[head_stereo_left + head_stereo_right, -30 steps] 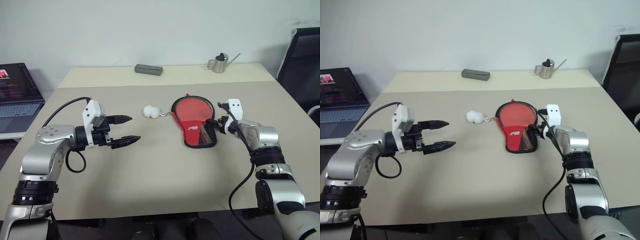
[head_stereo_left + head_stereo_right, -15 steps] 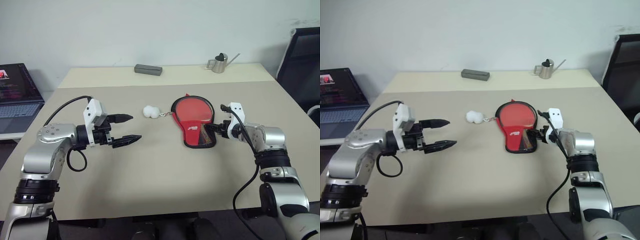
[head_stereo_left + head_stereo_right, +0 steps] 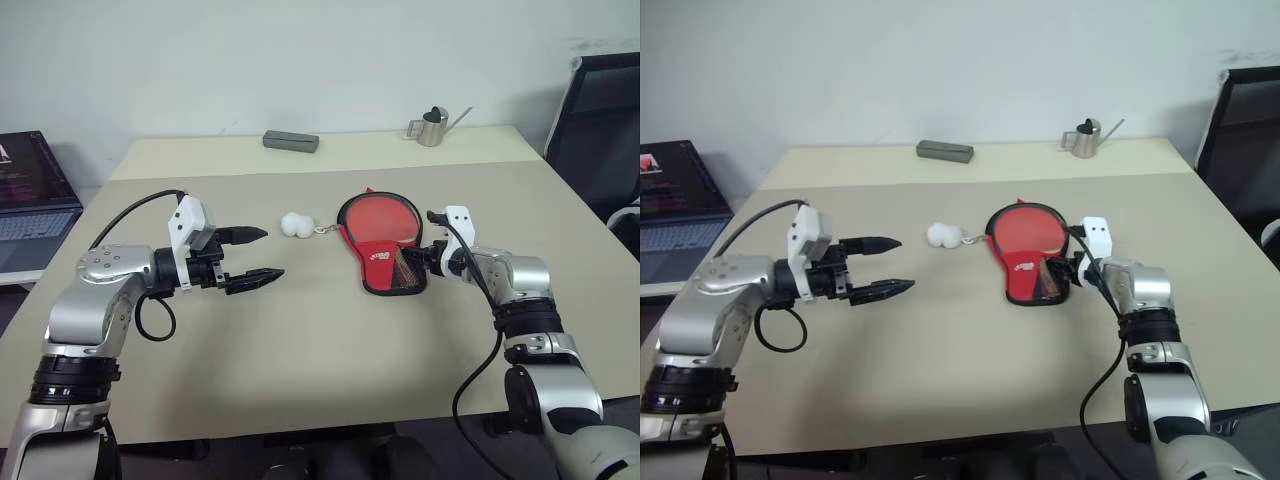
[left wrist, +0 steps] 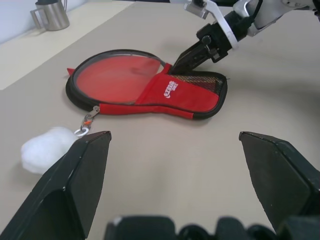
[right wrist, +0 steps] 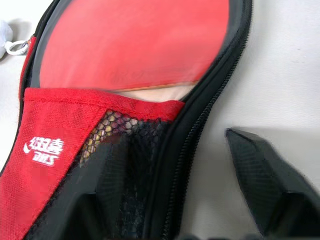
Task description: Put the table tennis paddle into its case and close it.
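I expect the white pom-pom pull (image 3: 297, 225) to trail along behind when I drag the case, because a small ring (image 3: 321, 230) joins the pom-pom pull to the case.
The table tennis paddle (image 3: 375, 214) lies inside the case (image 3: 383, 262), its red face showing through a clear window at the far end. The case's red and black-mesh flap (image 5: 50, 145) covers the handle end, and the zipper stands closed. A white pom-pom pull (image 3: 295, 223) rests on the table to the left of the case. My right gripper (image 3: 420, 258) is at the case's right edge, open. One finger (image 5: 115, 190) is over the top of the mesh and the other (image 5: 260, 170) is outside on the table. My left gripper (image 3: 272, 254) hovers open and empty, left of the pom-pom.
A grey box (image 3: 291, 141) and a small metal watering can (image 3: 432, 127) stand at the table's far edge. An open laptop (image 3: 25, 195) sits off the table to the left, and a black chair (image 3: 600, 110) stands at the right.
The right gripper has edged left into the case's edge and its fingers have drawn closer together. The whole view has shifted slightly. The left arm has stayed put.
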Tool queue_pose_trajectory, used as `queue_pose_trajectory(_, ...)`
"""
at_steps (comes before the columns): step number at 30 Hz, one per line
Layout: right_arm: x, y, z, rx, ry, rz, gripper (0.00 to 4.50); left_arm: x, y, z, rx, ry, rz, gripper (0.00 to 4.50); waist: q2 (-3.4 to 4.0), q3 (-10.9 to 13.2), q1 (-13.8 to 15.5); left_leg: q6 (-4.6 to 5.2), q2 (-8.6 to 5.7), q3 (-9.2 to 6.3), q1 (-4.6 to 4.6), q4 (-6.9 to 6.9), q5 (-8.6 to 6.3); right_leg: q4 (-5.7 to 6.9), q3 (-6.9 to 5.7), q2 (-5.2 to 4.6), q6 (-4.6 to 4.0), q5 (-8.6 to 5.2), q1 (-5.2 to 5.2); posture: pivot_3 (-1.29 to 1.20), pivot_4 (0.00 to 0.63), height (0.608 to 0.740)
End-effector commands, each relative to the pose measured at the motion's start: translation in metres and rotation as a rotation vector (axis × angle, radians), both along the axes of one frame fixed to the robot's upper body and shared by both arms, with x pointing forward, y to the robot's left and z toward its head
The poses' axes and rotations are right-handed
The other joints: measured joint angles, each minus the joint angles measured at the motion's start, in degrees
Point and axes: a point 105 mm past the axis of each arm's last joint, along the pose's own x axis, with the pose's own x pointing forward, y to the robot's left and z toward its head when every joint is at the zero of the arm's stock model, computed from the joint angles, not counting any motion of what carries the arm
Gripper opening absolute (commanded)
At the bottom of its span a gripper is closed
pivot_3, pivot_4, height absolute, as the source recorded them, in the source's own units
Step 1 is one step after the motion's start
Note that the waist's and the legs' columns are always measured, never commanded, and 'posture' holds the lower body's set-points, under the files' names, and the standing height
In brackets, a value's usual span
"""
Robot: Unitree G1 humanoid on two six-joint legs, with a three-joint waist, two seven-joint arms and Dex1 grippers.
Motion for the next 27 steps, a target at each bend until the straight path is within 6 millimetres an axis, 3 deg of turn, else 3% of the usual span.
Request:
queue_pose_trajectory(1,-0.001,-0.001,-0.011,-0.046,0.041,-0.005,1.66,0.000,0.001,0.009,0.005,-0.043,-0.007,4.50,0.00,0.00,0.01,0.00,0.00,0.02,0.01,0.00,0.00,0.00,0.03,0.01,0.00,0.00,0.01,0.00,0.150,0.740)
queue_pose_trajectory(6,-0.001,-0.004,-0.009,-0.065,0.042,-0.011,0.16,0.000,0.002,0.009,0.008,-0.042,-0.005,4.50,-0.02,-0.01,0.26,0.01,-0.02,0.03,0.01,0.01,0.00,-0.01,0.09,0.14,0.04,0.02,0.02,0.00,0.150,0.740)
queue_pose_trajectory(7,-0.001,-0.004,-0.008,-0.065,0.040,-0.012,0.04,0.000,0.002,0.009,0.008,-0.041,-0.005,4.50,-0.02,-0.01,0.27,0.01,-0.02,0.03,0.01,0.01,0.00,-0.01,0.15,0.15,0.04,0.02,0.02,0.00,0.150,0.740)
queue_pose_trajectory(12,-0.002,-0.003,-0.003,-0.056,0.042,-0.017,0.04,-0.001,0.003,0.007,0.011,-0.035,-0.003,4.50,-0.02,-0.01,0.36,0.01,-0.01,0.04,0.03,0.00,-0.01,-0.01,0.36,0.18,0.04,0.03,0.01,0.00,0.150,0.740)
queue_pose_trajectory(17,-0.004,0.001,0.015,-0.021,0.029,-0.009,0.04,-0.008,0.005,0.002,0.026,-0.002,-0.021,4.50,-0.01,-0.01,0.52,0.01,-0.01,0.10,0.02,-0.03,-0.01,-0.03,0.44,0.18,0.04,0.02,-0.04,0.00,0.150,0.740)
queue_pose_trajectory(22,-0.015,0.006,0.035,0.012,0.034,0.022,0.04,-0.020,0.005,-0.005,0.058,0.051,-0.077,4.50,0.02,0.02,0.66,0.01,0.01,0.13,-0.07,-0.08,-0.03,-0.10,0.49,0.17,0.04,0.02,-0.14,0.00,0.150,0.740)
queue_pose_trajectory(27,-0.028,0.009,0.040,0.023,0.048,0.044,0.04,-0.030,0.005,-0.012,0.087,0.100,-0.116,4.50,0.04,0.03,0.74,0.03,0.01,0.15,-0.09,-0.10,-0.05,-0.13,0.52,0.16,0.05,0.02,-0.16,0.00,0.150,0.740)
